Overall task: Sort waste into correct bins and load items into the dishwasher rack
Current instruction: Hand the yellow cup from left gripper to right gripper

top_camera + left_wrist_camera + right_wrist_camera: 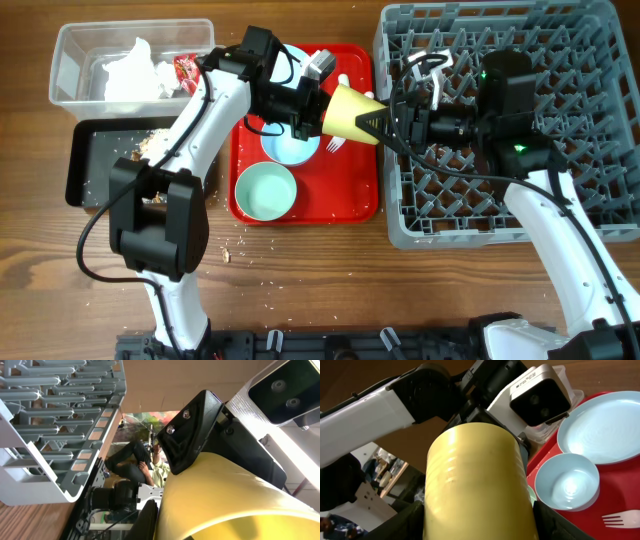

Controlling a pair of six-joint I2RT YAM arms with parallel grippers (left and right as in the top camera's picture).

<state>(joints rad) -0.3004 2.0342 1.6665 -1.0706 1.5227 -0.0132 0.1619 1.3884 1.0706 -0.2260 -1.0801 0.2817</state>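
Observation:
The yellow cup [350, 113] is clamped in my left gripper while my right gripper is still open around it, so my right gripper should close on the cup before my left gripper opens and moves away.
The small yellow cup [352, 112] hangs in the air between both grippers, over the right edge of the red serving tray [355, 200]. My left gripper [318, 100] is shut on its left end. My right gripper [393, 125] is still open around its right end, one finger on each side. The cup fills the left wrist view [225, 495] and the right wrist view [475, 485]. The grey dishwasher rack [600, 60] lies to the right. Two bowls [265, 190] [290, 148], a white fork [335, 145] and the partly hidden blue plate [292, 55] are on the red tray.
The clear tub [75, 60] at the back left holds a crumpled napkin [135, 70] and a red wrapper [186, 68]. The black tray [80, 160] below it holds crumbs. More crumbs [235, 245] lie on the wooden table in front.

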